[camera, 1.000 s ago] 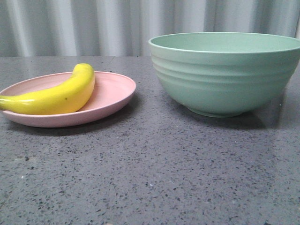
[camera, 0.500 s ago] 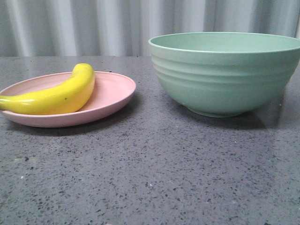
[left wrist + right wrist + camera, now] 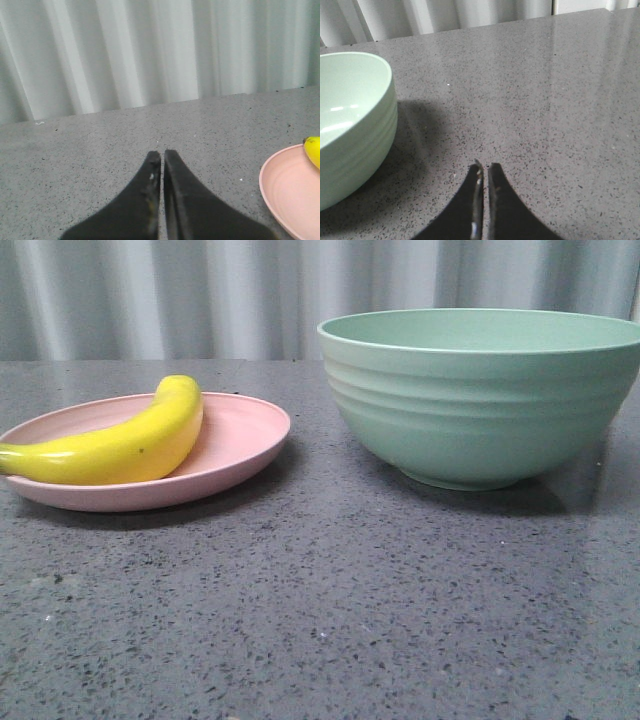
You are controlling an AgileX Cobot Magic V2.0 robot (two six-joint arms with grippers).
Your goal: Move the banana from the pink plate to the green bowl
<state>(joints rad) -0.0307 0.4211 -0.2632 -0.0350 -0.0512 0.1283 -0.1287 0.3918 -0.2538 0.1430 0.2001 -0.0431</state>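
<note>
I expect the long banana (image 3: 128,445) to lean with its tip above the bowl's rim when I lower it into the green bowl, because the bowl narrows to a small foot (image 3: 465,482).
The yellow banana (image 3: 120,445) lies across the pale pink plate (image 3: 245,430) at the left of the grey table. The large mint-green bowl (image 3: 480,405) stands upright to its right, apart from the plate. No gripper shows in the front view. In the left wrist view my left gripper (image 3: 162,154) is shut and empty above bare table, with the plate's rim (image 3: 285,187) and the banana's end (image 3: 313,149) off to one side. In the right wrist view my right gripper (image 3: 484,166) is shut and empty, beside the bowl (image 3: 350,125) and apart from it.
A pale corrugated wall (image 3: 200,295) runs behind the table's far edge. The speckled grey tabletop (image 3: 330,610) stretches in front of the plate and bowl.
</note>
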